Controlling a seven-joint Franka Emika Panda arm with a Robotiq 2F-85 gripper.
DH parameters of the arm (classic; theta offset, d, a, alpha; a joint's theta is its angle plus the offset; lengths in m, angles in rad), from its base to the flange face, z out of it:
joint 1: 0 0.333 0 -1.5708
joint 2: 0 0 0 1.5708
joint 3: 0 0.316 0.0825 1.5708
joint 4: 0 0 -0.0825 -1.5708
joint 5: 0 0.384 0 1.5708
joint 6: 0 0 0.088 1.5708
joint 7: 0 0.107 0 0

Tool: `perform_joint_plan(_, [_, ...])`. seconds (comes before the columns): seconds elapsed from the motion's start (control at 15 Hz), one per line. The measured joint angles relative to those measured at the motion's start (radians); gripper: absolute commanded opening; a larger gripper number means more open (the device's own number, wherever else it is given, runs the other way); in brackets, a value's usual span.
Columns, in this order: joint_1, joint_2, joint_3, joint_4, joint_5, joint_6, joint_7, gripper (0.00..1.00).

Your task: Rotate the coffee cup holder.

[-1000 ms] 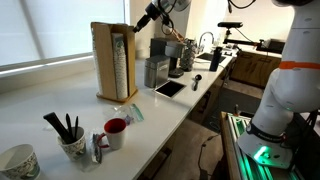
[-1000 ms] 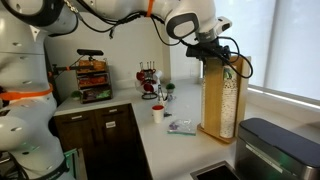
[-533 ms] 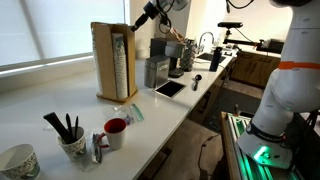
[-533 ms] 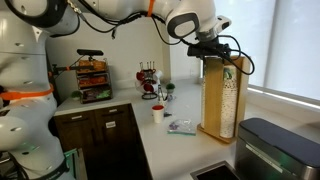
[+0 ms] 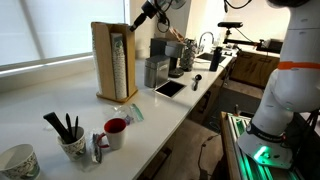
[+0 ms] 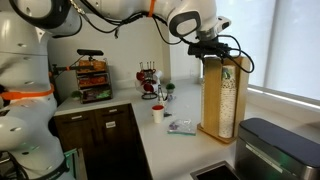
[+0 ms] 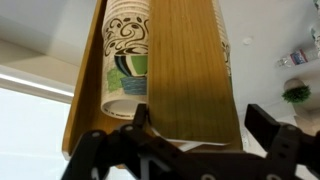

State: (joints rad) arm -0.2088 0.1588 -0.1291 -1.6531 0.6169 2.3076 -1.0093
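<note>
The robot's gripper is tilted over the wooden side panel (image 7: 190, 80), so it should level itself with the panel before it swings the coffee cup holder (image 6: 226, 100) around.
The coffee cup holder (image 5: 113, 62) is a tall light-brown wooden rack standing upright on the white counter, with a stack of printed paper cups (image 7: 128, 55) inside. It also shows in the other exterior view (image 6: 222, 95) and fills the wrist view (image 7: 190, 70). My gripper (image 5: 141, 18) is at the holder's top edge in both exterior views (image 6: 212, 47). In the wrist view the gripper (image 7: 200, 120) is open, with its black fingers (image 7: 265, 125) on either side of the wooden side panel. A gap shows at the right finger.
A grey metal container (image 5: 156, 71) stands next to the holder and also shows in an exterior view (image 6: 275, 145). A clear plastic bag, a red mug (image 5: 115, 132), a paper cup with black utensils and another paper cup lie along the counter. A white cup (image 6: 157, 113) stands further off.
My gripper has shifted very slightly at the holder's top. The holder has not visibly moved.
</note>
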Motion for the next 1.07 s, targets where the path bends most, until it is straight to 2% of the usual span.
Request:
perform_joint_plan(0.2, [0.000, -0.038, -0.004, -0.004, -0.074, -0.087, 0.044, 1.00])
perform_joint_plan(0.47, [0.003, -0.077, 0.005, -0.005, -0.061, -0.142, 0.050, 1.00])
perform_joint_plan(0.87, [0.009, -0.089, -0.003, -0.056, -0.228, -0.016, 0.256, 1.00])
perform_joint_plan(1.07, [0.007, -0.092, -0.005, -0.112, -0.193, 0.095, 0.263, 1.00])
